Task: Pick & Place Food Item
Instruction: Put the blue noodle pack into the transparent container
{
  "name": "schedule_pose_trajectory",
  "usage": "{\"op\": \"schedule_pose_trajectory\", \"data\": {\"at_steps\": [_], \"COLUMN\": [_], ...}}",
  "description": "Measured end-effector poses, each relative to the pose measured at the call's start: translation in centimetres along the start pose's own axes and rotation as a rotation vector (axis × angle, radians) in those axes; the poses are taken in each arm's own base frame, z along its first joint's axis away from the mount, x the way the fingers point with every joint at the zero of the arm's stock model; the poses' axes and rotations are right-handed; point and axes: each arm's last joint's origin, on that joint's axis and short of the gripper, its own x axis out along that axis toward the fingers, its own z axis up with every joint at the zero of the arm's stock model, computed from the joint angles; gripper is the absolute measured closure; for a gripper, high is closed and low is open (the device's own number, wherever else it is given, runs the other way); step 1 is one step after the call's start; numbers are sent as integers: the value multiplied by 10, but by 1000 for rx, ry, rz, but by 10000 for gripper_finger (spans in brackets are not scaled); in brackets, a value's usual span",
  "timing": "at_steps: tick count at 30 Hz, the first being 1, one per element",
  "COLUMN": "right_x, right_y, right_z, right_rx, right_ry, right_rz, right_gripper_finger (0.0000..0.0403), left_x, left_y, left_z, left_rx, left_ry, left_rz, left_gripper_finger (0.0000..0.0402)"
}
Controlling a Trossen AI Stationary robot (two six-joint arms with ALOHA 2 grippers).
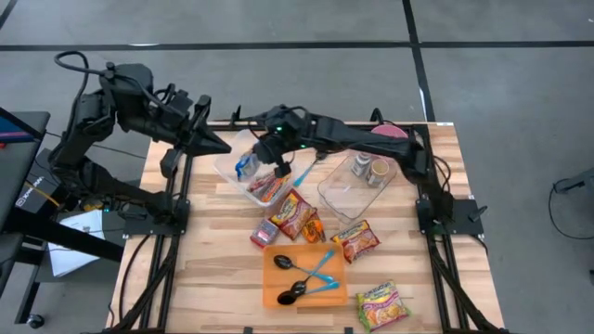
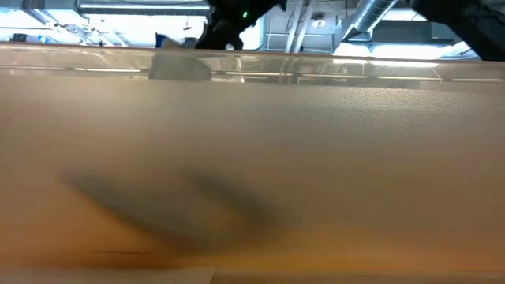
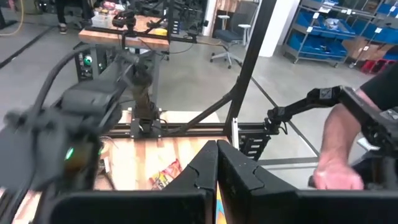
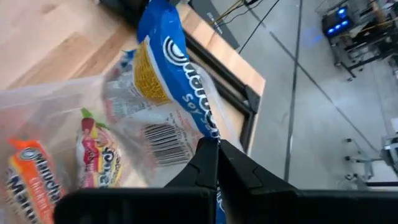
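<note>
I should continue to lower my right gripper until the blue-and-white packet (image 1: pixel 247 166), now hanging over the clear bin and lined up alongside the noodle packets (image 1: pixel 271 188), rests beside them.
My right gripper (image 1: pixel 271 147) reaches from the table's right over a clear bin (image 1: pixel 230 174) at the far left and is shut on a blue-and-white food packet (image 1: pixel 246 166). In the right wrist view the packet (image 4: pixel 165 74) stretches away from the fingertips (image 4: pixel 216 149) over the bin, which holds noodle packets (image 4: pixel 93 158). My left gripper (image 1: pixel 219 144) is shut and empty, raised beside the bin's far left corner; its shut fingers show in its wrist view (image 3: pixel 216 163). The low view is blocked by a clear wall (image 2: pixel 252 158). My right gripper pinches the packet's blue sealed edge (image 4: pixel 208 127) between its two fingers, at one end of the packet. The fingers slant down from the table's right. The packet hangs over the bin; whether its far end rests on the packets inside cannot be told.
A second clear bin (image 1: pixel 357 184) with cans stands at the far right beside a pink plate (image 1: pixel 390 132). Noodle packets (image 1: pixel 295 215) (image 1: pixel 355 239) (image 1: pixel 382 304) lie on the table. An orange board (image 1: pixel 278 288) with spoons lies near the front. A person's hand (image 3: pixel 336 168) shows beyond the table.
</note>
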Motion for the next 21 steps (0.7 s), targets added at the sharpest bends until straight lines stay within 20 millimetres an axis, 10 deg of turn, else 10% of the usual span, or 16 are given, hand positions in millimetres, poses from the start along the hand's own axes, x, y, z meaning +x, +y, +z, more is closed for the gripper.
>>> {"op": "schedule_pose_trajectory", "data": {"at_steps": [11, 21], "right_x": [47, 50], "right_y": [6, 5], "right_z": [-22, -34], "right_rx": [19, 57], "right_ry": [31, 59], "right_rz": [43, 68], "right_gripper_finger": [403, 403], "left_x": [-1, -1], "left_y": [-1, -1], "left_z": [-2, -3], "left_rx": [-28, -48], "left_ry": [21, 25], "left_rz": [-11, -14], "left_gripper_finger": [400, 400]}}
